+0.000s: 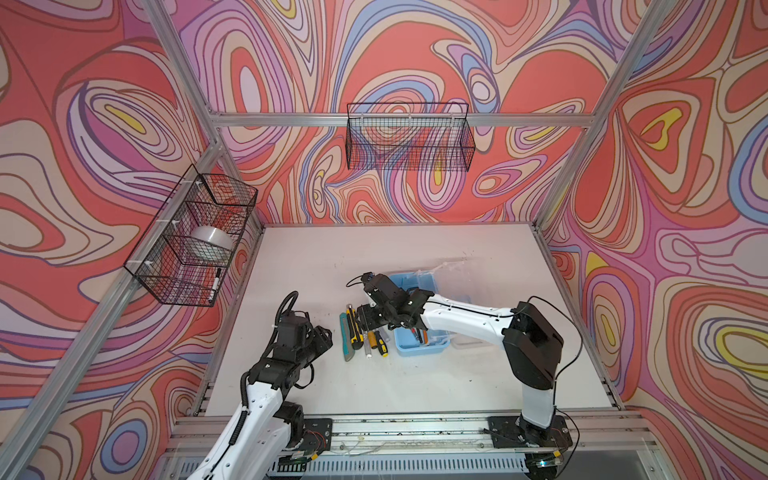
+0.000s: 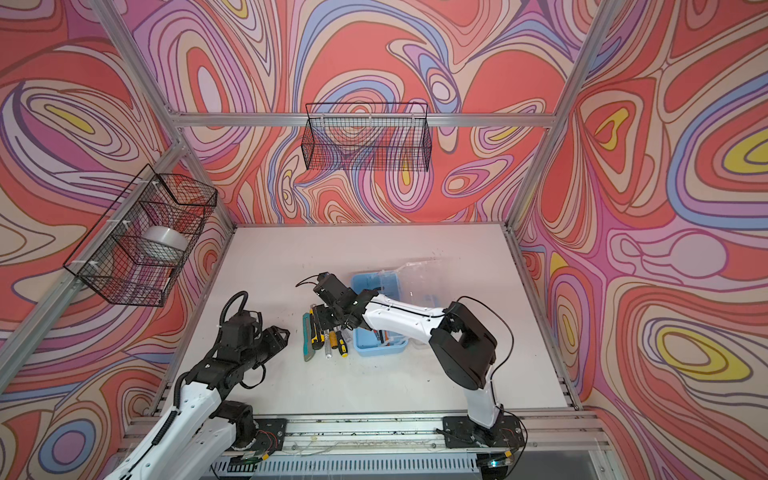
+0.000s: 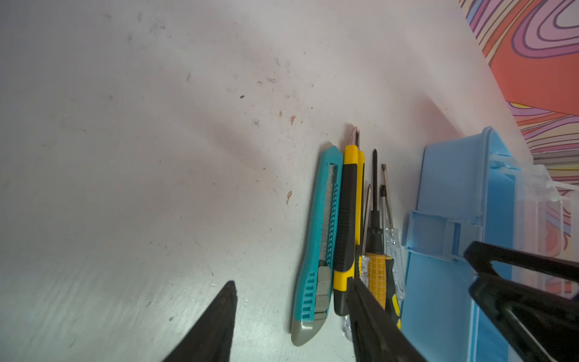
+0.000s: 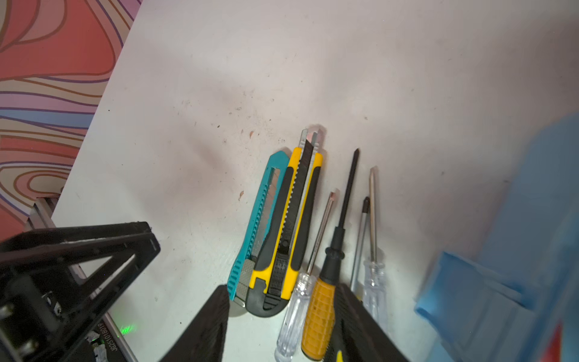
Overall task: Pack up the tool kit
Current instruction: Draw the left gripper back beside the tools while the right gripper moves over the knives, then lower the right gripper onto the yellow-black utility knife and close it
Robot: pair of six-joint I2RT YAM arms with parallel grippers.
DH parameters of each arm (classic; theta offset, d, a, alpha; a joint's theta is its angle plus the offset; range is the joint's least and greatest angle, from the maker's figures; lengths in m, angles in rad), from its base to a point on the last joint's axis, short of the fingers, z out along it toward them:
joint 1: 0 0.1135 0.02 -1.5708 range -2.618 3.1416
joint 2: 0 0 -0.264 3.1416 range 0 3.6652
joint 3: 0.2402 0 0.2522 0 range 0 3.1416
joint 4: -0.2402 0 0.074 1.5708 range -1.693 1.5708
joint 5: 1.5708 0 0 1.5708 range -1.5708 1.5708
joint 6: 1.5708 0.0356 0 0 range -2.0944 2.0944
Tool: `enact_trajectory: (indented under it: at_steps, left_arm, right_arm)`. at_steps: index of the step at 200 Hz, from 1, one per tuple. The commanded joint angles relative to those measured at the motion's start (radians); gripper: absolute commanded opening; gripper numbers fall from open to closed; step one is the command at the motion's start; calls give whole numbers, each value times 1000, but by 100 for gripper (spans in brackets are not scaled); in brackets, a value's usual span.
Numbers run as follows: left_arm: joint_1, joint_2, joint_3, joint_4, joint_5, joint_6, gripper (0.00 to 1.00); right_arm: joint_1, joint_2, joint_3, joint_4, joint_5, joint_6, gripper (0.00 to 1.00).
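Observation:
My right gripper needs to separate the two utility knives before it grips the yellow-black knife [image 4: 290,222], because the yellow-black utility knife lies flush [image 4: 272,210] against the teal utility knife.
The tool kit's light-blue case [image 1: 422,348] [image 2: 378,349] lies open on the white table, its clear lid [image 1: 453,270] swung back. Small items lie in its near end. Left of it, side by side, lie a teal utility knife [image 1: 345,336] [image 3: 322,235] [image 4: 260,219], a yellow-black utility knife [image 1: 354,328] [image 3: 346,225] [image 4: 288,235] and several screwdrivers [image 1: 380,343] [image 4: 319,313]. My right gripper [image 1: 365,320] [image 4: 282,288] hangs open over the tools' handle ends, gripping nothing. Just left of the teal knife my left gripper [image 1: 329,333] [image 3: 291,283] is open and empty.
A black wire basket [image 1: 409,137] hangs on the back wall. Another wire basket [image 1: 195,241] on the left wall holds a white bowl [image 1: 212,241] and a marker [image 1: 216,282]. Aluminium frame rails border the table.

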Motion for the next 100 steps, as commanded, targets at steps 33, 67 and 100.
enact_trajectory:
  at_steps: [33,67,100]
  left_arm:
    - [10,58,-10,113,76,-12,60]
    - [14,31,-17,112,53,-9,60]
    - [14,20,-42,113,64,-26,60]
  right_arm:
    - [14,117,85,-41,-72,-17,59]
    - [14,167,110,-43,-94,-19,52]
    - [13,203,128,-39,-102,-16,51]
